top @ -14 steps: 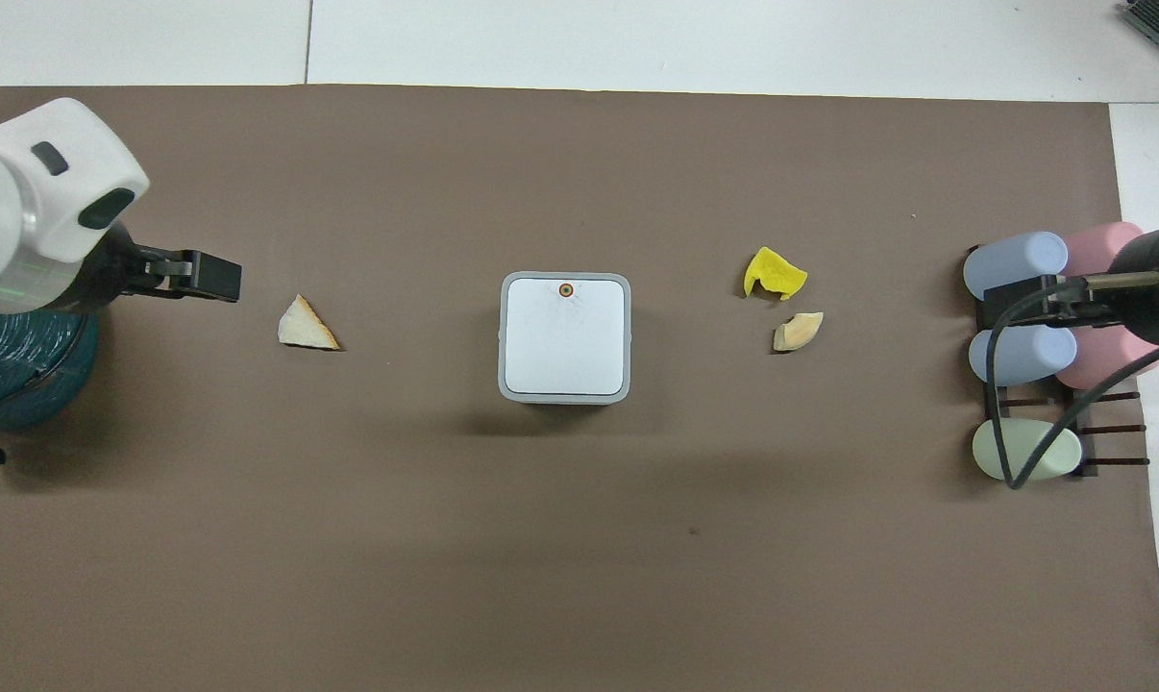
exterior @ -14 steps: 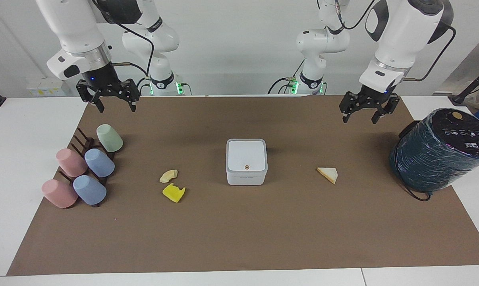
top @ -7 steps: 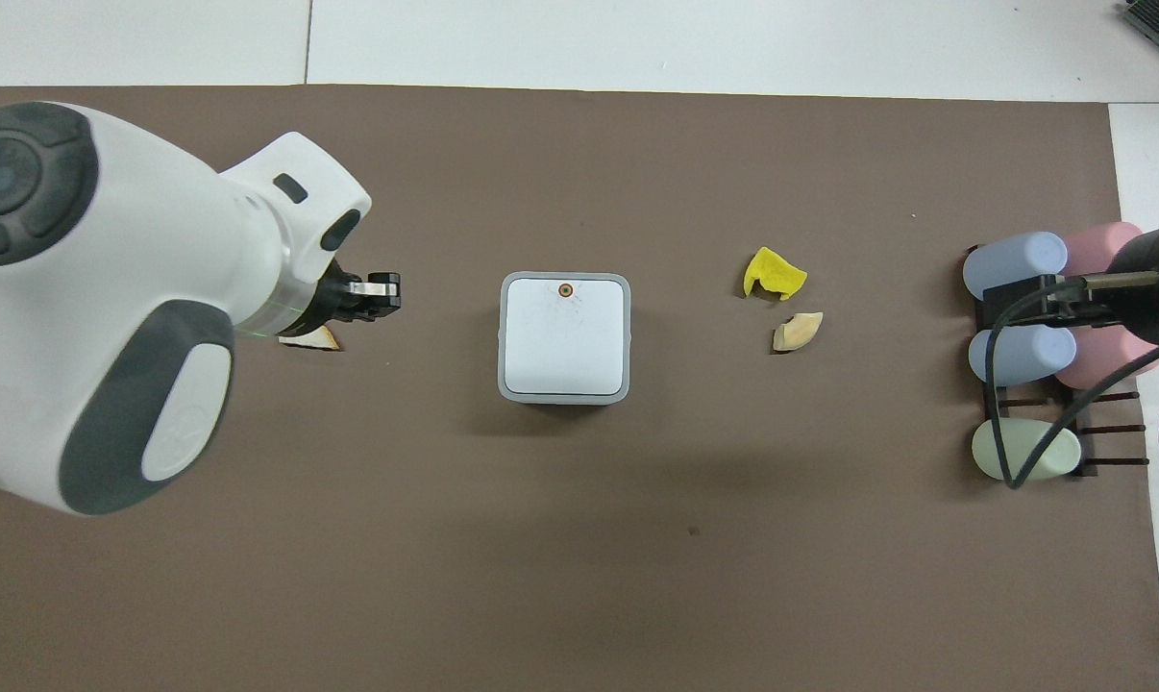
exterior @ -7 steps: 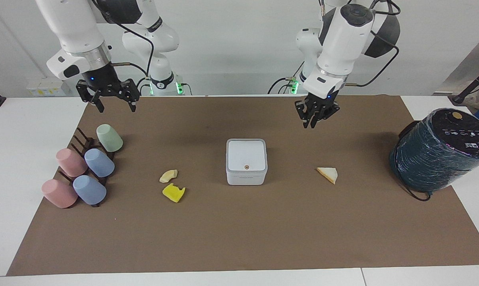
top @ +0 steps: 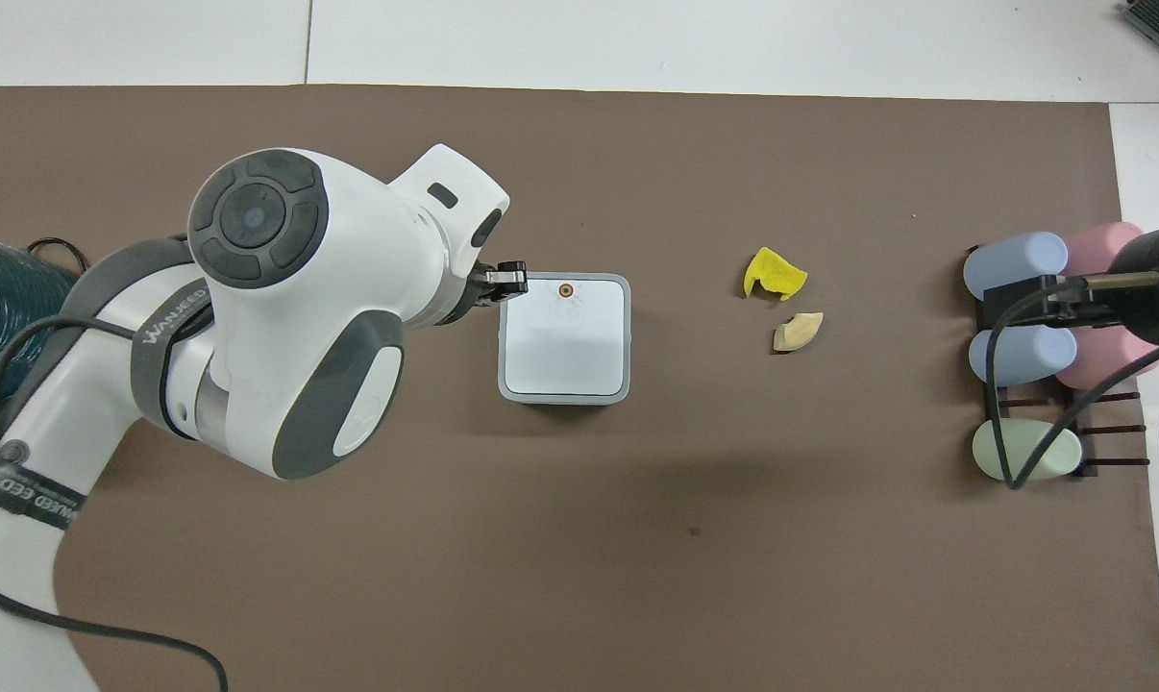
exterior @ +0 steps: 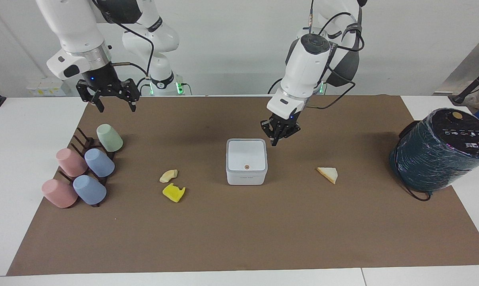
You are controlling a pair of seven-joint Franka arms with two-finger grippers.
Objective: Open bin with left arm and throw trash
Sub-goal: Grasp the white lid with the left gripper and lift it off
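The orange dot [top: 565, 290] is close to the lid's edge [top: 565, 344], so the lid should swing up from that side and stay upright when I open it.
The white bin [exterior: 246, 161] stands mid-mat with its lid down and the orange dot on top; it also shows in the overhead view [top: 565, 336]. My left gripper [exterior: 277, 140] is shut and empty, hanging over the mat just beside the bin's edge toward the left arm's end, apart from it; its tip shows in the overhead view [top: 512, 277]. The beige curled scrap [exterior: 169, 175] and the yellow scrap [exterior: 173, 192] lie toward the right arm's end. The cream wedge [exterior: 328, 174] lies toward the left arm's end, hidden in the overhead view. My right gripper [exterior: 112, 104] waits open over the cup rack.
A big dark teal cylinder [exterior: 438, 151] stands at the mat's edge at the left arm's end. Several pastel cups [exterior: 84, 171] lie on a dark rack at the right arm's end. The brown mat [exterior: 239, 230] covers the table's middle.
My left arm has swung from beside the teal cylinder across the wedge to the bin's edge, dropping lower, and its fingers have closed. The right arm has not moved.
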